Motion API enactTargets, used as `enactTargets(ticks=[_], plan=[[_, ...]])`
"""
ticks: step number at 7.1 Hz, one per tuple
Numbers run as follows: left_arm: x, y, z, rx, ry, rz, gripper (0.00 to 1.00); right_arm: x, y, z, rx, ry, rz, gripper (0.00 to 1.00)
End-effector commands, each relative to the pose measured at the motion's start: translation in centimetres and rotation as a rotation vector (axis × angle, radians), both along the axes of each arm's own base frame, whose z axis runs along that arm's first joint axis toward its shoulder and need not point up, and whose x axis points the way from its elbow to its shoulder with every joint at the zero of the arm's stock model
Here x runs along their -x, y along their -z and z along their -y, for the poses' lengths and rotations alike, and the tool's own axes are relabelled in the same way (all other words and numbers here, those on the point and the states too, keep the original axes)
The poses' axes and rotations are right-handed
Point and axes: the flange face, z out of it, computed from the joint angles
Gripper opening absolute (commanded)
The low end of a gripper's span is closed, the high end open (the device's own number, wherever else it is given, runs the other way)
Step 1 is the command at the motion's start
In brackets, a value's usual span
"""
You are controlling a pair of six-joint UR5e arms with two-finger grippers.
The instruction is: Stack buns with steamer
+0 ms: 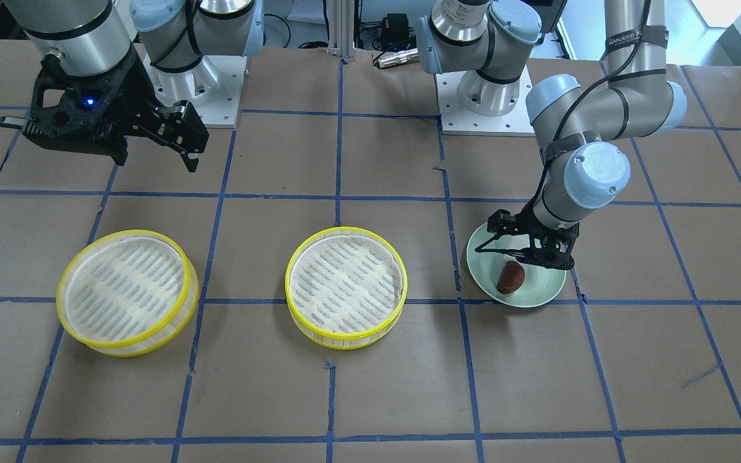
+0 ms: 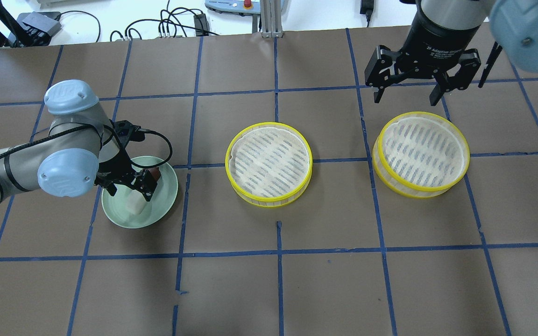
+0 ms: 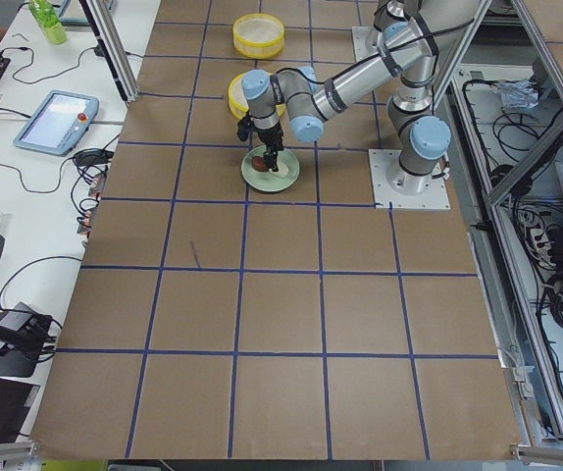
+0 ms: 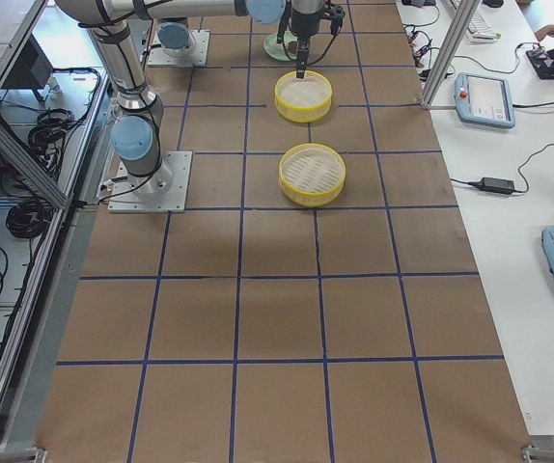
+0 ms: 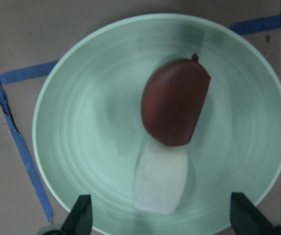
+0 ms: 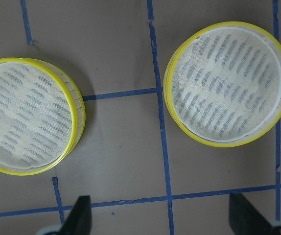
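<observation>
The two steamer trays look equally wide, so the tray (image 1: 128,292) by the robot's right gripper will perch on the other's rim (image 1: 346,335) when the robot carries it over.
A pale green plate (image 5: 81,98) holds two toy food pieces that touch: a glossy reddish-brown piece (image 5: 175,103) and a white piece (image 5: 161,181). My left gripper (image 5: 162,218) is open just above the plate, its fingertips wide apart either side of the white piece. In the overhead view the left gripper (image 2: 129,184) covers part of the plate (image 2: 166,196), with the white piece (image 2: 134,204) and the brown piece (image 2: 155,174) showing. Two yellow-rimmed steamer trays (image 2: 269,161) (image 2: 421,154) sit empty. My right gripper (image 2: 409,88) is open and empty, high over the table beside the right tray.
Blue tape lines cross the brown table. The two arm bases (image 1: 486,96) (image 1: 197,90) stand at the robot's edge. Cables and boxes (image 2: 40,23) lie beyond the far edge. The two trays stand about a tray's width apart.
</observation>
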Motion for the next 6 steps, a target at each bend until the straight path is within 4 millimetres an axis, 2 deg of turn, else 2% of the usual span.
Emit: enactTargets(ticks=[1, 2, 3, 4, 5, 6], plan=[[0.3, 2.0, -1.6, -0.053, 0.005, -0.006, 0.65, 4.8, 0.2, 1.3, 0.006, -0.087, 0.011, 1.0], [0.1, 1.9, -1.4, -0.047, -0.002, 0.005, 0.16, 8.7, 0.6, 2.0, -0.009, -0.06, 0.005, 1.0], [0.1, 1.1, -1.1, -0.018, -0.048, 0.021, 0.02, 12.2, 3.2, 3.4, -0.047, -0.04, 0.013, 1.0], [0.2, -0.6, -0.6, 0.03, -0.076, 0.034, 0.02, 15.6, 6.7, 4.6, -0.058, -0.113, 0.011, 0.99], [0.2, -3.5, 0.6, 0.09, -0.077, 0.046, 0.02, 19.8, 10.7, 4.8, -0.062, -0.109, 0.024, 0.99], [0.5, -6.9, 0.7, 0.117, -0.069, 0.049, 0.02, 22.1, 15.2, 4.7, -0.037, -0.12, 0.022, 0.99]])
